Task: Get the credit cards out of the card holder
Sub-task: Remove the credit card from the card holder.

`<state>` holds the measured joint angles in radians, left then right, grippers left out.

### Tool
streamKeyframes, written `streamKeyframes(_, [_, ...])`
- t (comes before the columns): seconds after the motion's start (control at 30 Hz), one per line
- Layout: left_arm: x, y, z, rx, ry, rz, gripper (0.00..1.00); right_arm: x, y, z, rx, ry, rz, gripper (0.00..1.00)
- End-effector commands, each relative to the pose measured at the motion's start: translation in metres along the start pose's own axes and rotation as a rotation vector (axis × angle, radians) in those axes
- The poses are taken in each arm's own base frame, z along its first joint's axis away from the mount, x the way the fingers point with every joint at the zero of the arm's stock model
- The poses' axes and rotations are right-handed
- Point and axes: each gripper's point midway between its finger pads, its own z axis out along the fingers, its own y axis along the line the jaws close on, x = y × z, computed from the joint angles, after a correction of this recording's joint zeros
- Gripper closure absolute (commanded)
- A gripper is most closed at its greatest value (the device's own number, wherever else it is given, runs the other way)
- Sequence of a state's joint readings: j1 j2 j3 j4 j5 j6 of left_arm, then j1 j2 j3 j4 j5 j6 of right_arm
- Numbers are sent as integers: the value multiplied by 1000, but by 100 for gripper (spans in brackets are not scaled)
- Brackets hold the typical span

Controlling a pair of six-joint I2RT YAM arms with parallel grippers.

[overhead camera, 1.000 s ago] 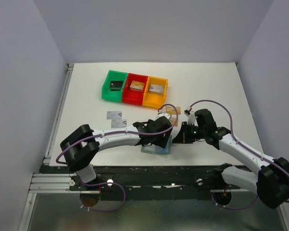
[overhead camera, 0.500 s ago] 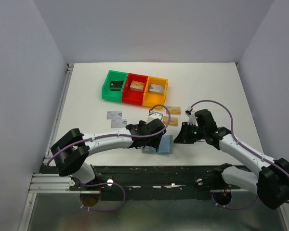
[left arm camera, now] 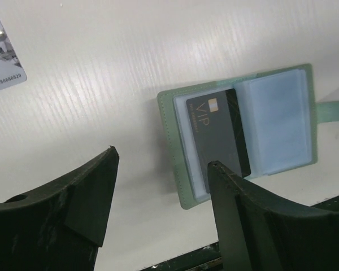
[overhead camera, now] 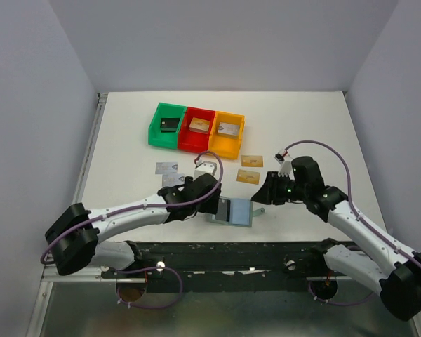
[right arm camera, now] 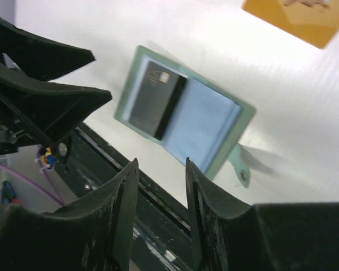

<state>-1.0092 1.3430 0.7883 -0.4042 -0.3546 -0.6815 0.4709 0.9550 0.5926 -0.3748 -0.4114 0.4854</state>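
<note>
I continue toward the black credit card's striped edge (overhead camera: 229, 210), which faces my right gripper's open fingers across the card holder's pale blue pocket (overhead camera: 241, 212), and close there.
The card holder (overhead camera: 240, 212) lies open and flat near the table's front edge, its side tab (right arm camera: 240, 167) pointing right. A black credit card (left arm camera: 217, 135) sits in its left pocket (right arm camera: 155, 101); the pale blue right pocket shows nothing. Two silvery-grey credit cards (overhead camera: 170, 173) lie on the table to the left, and two tan-gold ones (overhead camera: 250, 168) lie behind the holder. My left gripper (left arm camera: 163, 158) hovers open just left of the holder (left arm camera: 243, 132), holding nothing. My right gripper (right arm camera: 161, 162) is open above the holder's right side (right arm camera: 183, 116), with nothing between its fingers.
Green (overhead camera: 154, 130), red (overhead camera: 194, 146) and orange (overhead camera: 223, 149) bins stand in a row at the back, each with a card inside. The table's front edge and black rail (overhead camera: 231, 247) run just below the holder. The left gripper's fingers (right arm camera: 45, 84) show in the right wrist view.
The left gripper has drawn back to the left off the card holder. The right gripper has opened and let go of the holder's right side. The holder now lies spread flat.
</note>
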Motion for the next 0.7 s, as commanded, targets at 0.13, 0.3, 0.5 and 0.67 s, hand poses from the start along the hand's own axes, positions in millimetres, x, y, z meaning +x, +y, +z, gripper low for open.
streamKeyframes(0.13, [-40,-32,-14,292,-179,-107,47,-13,65,20,-281,31,-2,58])
streamKeyframes(0.3, [-31,-27,1,274,-129,-122,68,0,65,51,-256,113,37,58])
streamKeyframes(0.5, [-22,-31,12,297,-100,-124,73,11,56,77,-230,161,83,58])
streamKeyframes(0.67, [-10,-29,23,278,-57,-113,78,21,42,91,-186,197,105,58])
